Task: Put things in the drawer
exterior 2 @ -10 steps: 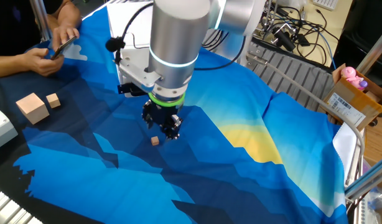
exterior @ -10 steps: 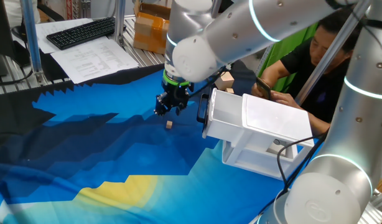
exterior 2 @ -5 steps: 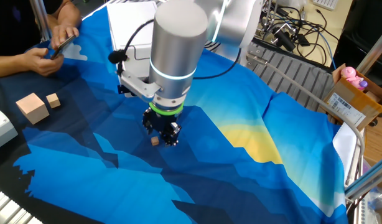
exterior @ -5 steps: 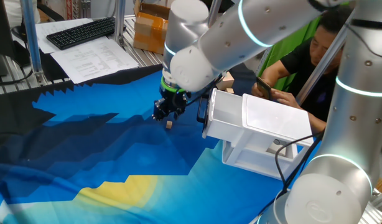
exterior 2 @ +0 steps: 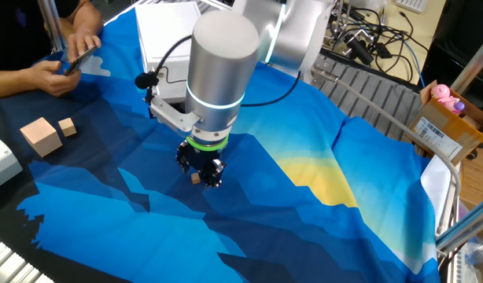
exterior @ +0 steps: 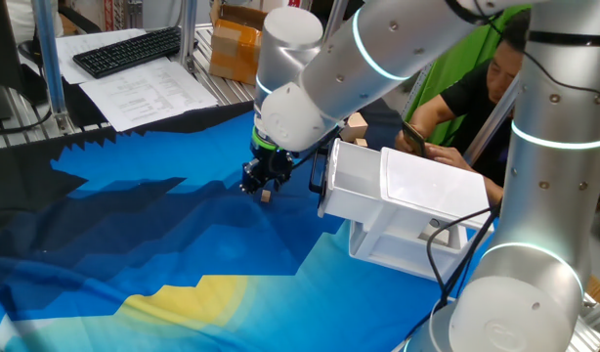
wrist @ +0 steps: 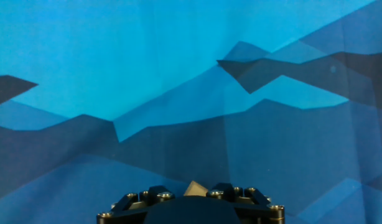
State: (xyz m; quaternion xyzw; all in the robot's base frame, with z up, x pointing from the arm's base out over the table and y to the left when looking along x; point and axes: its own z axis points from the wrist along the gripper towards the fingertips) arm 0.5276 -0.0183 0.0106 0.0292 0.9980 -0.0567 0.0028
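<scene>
The white drawer (exterior: 351,203) has a straight side that goes into the white cabinet's upper opening (exterior: 381,201), so the white drawer will slide all the way in when I push it.
A tiny light-tan wooden cube (exterior: 267,196) lies on the blue cloth, also seen in the other fixed view (exterior 2: 194,178) and at the bottom of the hand view (wrist: 195,188). My gripper (exterior: 260,186) is still above the cloth with its fingers just above the cube, and a gap shows between them, so it is open. It also shows in the other fixed view (exterior 2: 200,173) and in the hand view (wrist: 192,194). The white drawer (exterior: 364,186) with its black handle (exterior: 320,168) stands pulled out of the white cabinet (exterior: 432,210), just behind my gripper.
Two more wooden blocks, one large (exterior 2: 38,135) and one small (exterior 2: 67,126), lie at the cloth's edge near a seated person (exterior: 476,88) holding a phone. A cardboard box (exterior: 236,44), a keyboard (exterior: 129,49) and papers lie beyond the cloth.
My gripper has come down closer to the cube, but its fingers do not yet stand around it. The cube and the drawer have not moved.
</scene>
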